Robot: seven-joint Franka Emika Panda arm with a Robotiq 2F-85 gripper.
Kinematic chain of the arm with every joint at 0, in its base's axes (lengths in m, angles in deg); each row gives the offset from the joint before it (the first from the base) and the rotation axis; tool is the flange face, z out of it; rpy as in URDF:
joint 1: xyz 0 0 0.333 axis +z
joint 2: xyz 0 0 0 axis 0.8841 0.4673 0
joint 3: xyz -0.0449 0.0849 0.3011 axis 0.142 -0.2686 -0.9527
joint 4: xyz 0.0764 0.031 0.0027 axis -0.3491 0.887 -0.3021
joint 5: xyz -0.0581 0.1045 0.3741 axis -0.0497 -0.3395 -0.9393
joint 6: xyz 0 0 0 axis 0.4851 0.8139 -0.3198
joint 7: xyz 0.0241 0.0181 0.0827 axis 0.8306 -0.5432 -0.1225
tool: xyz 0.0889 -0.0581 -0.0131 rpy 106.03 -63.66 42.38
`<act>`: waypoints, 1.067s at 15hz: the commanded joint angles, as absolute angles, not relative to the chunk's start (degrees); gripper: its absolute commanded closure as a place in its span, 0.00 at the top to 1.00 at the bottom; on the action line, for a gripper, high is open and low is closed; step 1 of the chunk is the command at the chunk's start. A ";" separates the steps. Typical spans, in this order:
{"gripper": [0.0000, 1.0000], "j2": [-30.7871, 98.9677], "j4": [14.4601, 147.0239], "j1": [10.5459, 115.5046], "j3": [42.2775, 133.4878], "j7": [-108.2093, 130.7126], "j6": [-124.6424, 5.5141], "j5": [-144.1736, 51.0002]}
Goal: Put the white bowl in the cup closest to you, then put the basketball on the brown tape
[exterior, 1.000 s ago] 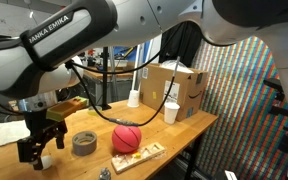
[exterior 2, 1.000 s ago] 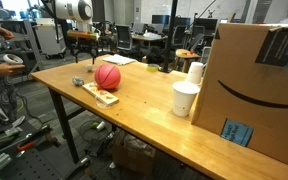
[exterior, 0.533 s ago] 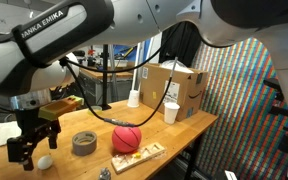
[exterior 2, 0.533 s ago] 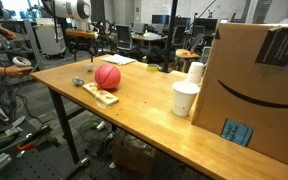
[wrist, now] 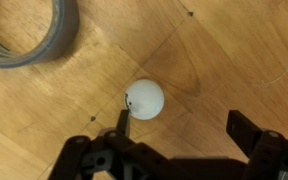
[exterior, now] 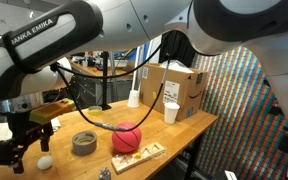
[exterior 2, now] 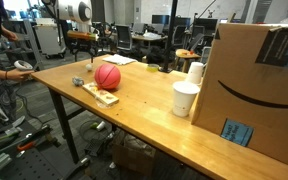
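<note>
The white ball (exterior: 45,162) is clear of the grey tape (exterior: 85,143) and fits the robot's open fingers, so the gripper should go on centring and moving down until the fingers are on both sides of the ball, then close.
The white ball (wrist: 144,98) is a small white round object lying on the wooden table. In the wrist view it sits just ahead of my left fingertip (wrist: 122,122), off-centre from the gap. My gripper (wrist: 184,128) is open and empty. In an exterior view the gripper (exterior: 16,160) hangs low over the table just left of the white ball. The grey-brown tape roll (exterior: 84,143) lies flat beside it and also shows in the wrist view (wrist: 29,35). The red-orange basketball (exterior: 127,137) rests on the table, seen in both exterior views (exterior 2: 107,75).
A flat wooden board (exterior: 139,155) lies next to the basketball. Two white cups (exterior: 171,112) (exterior: 134,97) stand by a cardboard box (exterior: 179,85), which fills the right side of an exterior view (exterior 2: 254,90) with a cup (exterior 2: 185,98) beside it.
My gripper has moved left and a little lower in the exterior view, away from the tape roll. The white ball, basketball and tape have not moved.
</note>
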State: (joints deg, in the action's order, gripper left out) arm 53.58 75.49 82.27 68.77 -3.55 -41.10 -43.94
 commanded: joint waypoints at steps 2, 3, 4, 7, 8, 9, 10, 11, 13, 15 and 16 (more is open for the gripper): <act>1.00 56.55 70.82 82.55 69.28 -4.41 -39.83 -43.88; 1.00 56.98 70.20 82.50 69.49 -4.43 -39.88 -43.75; 1.00 57.16 69.78 82.43 69.69 -4.50 -39.72 -43.66; 1.00 57.71 68.85 82.40 70.34 -4.63 -39.45 -43.19; 1.00 57.86 68.73 82.38 70.54 -4.63 -39.44 -43.06; 1.00 57.93 68.76 82.34 70.74 -4.58 -39.42 -42.98; 1.00 57.86 68.98 82.21 70.97 -4.54 -39.27 -42.92; 1.00 58.00 68.88 82.20 71.24 -4.44 -39.16 -42.75; 1.00 58.18 68.68 82.03 71.67 -4.52 -38.77 -42.38; 1.00 58.14 69.16 81.76 71.84 -4.32 -38.64 -42.60; 1.00 58.21 69.30 81.66 71.86 -4.35 -38.36 -42.68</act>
State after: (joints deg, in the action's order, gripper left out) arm 57.29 71.18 81.85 71.76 -3.85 -40.16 -43.08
